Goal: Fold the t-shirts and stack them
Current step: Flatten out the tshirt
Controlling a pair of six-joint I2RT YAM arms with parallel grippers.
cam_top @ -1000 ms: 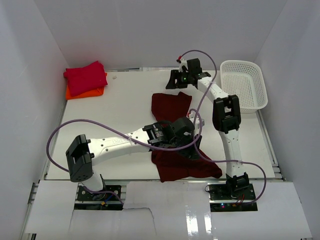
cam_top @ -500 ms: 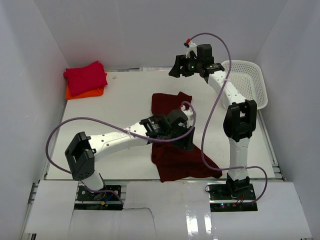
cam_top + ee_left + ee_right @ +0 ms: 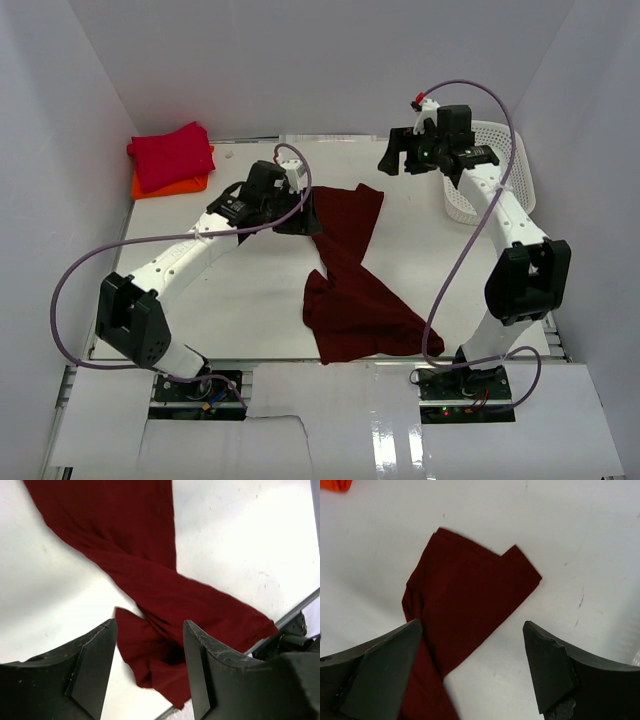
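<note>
The dark maroon t-shirt's back corner [image 3: 440,533] facing the orange t-shirt lies flat and free. My left gripper continues there until its fingers straddle the maroon t-shirt's edge [image 3: 428,551].
The dark maroon t-shirt [image 3: 350,290] lies twisted on the table: a narrow upper part at the back, a wider crumpled part near the front edge. It also shows in the left wrist view [image 3: 165,595] and the right wrist view [image 3: 465,605]. My left gripper [image 3: 303,213] hovers at the shirt's upper left edge, open, with nothing between its fingers [image 3: 95,665]. My right gripper [image 3: 393,161] hangs raised beyond the shirt's far right corner, wide open and empty. The crimson t-shirt [image 3: 172,152] lies folded on the folded orange t-shirt [image 3: 150,187] at the back left.
A white mesh basket [image 3: 516,150] stands at the back right, partly behind my right arm. White walls close in the table on three sides. Purple cables loop from both arms over the table. A corner of the orange cloth [image 3: 332,484] shows in the right wrist view.
My left arm swung from the shirt's middle to its upper left edge and opened a little. My right arm lifted off the shirt's far end toward the basket, its jaws widening.
</note>
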